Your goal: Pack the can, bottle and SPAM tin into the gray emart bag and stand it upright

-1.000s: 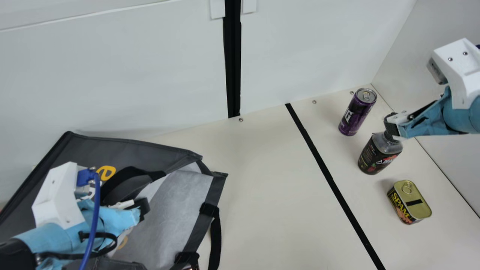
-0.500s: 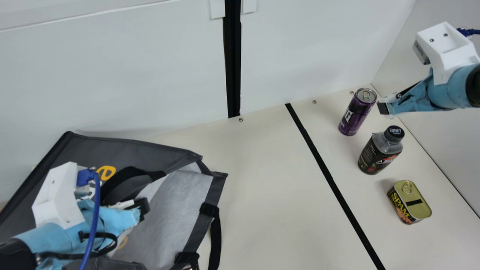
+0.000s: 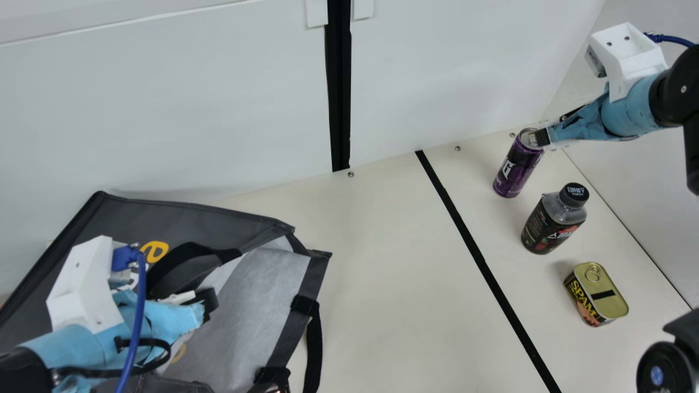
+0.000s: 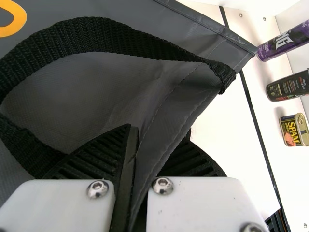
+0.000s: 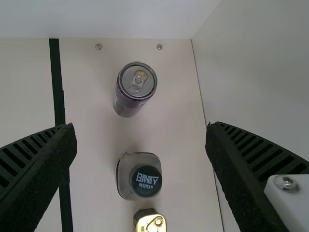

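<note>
My gripper is going to lower the purple can (image 3: 518, 163) into the gray emart bag, and the can will tip onto its side, because the bag lies tilted with its pale lining (image 3: 260, 298) sloping.
My left gripper (image 3: 210, 305) is at the gray emart bag (image 3: 229, 210), which lies tilted with its pale lining showing. In the left wrist view, the left gripper (image 4: 155, 145) is shut on the bag's edge (image 4: 186, 104). My right gripper (image 3: 541, 137) hangs over the top of the purple can (image 3: 517, 169); in the right wrist view, the right gripper (image 5: 140, 129) is open, nothing between its fingers. Can (image 5: 136, 87), dark-capped bottle (image 5: 140, 176) and SPAM tin (image 5: 150, 222) stand in a row. The bottle (image 3: 552, 221) and SPAM tin (image 3: 596, 295) are upright.
A black tape line (image 3: 475, 248) crosses the table (image 3: 393, 273) between bag and items. White walls stand behind and to the right. A black strap (image 3: 313, 349) hangs beside the bag. A dark round-ended part (image 3: 663, 365) is at the lower right.
My right gripper has been sinking and moving back toward the can. The bottle, can and tin stay put, as do my left arm and the bag.
</note>
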Tool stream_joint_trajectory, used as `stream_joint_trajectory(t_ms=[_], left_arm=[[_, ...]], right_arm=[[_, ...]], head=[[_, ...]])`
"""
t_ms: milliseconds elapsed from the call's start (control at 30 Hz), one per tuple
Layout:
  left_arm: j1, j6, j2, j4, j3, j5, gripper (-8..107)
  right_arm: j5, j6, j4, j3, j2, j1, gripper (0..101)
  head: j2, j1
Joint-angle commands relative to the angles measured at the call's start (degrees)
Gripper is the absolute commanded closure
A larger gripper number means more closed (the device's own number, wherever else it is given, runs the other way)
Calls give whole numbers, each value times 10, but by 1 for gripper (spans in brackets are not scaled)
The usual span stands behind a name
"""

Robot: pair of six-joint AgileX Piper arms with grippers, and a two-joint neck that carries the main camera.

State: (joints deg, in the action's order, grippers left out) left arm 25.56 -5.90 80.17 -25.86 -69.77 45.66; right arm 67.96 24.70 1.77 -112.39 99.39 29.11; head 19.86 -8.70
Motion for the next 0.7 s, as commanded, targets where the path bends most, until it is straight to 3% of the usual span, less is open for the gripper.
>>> stream_joint_trajectory(t_ms=[0,200,667], left_arm=[[0,0,0,0,0,0,107],[0,0,0,0,0,0,107],[0,0,0,0,0,0,107]], right_arm=[[5,-3,1,-16,15,-1,6],[19,-18,10,-54,56,-2,6],[19,-41,30,-83,126,-3,6]], head=[[1,-13],[1,-13],[1,-13]])
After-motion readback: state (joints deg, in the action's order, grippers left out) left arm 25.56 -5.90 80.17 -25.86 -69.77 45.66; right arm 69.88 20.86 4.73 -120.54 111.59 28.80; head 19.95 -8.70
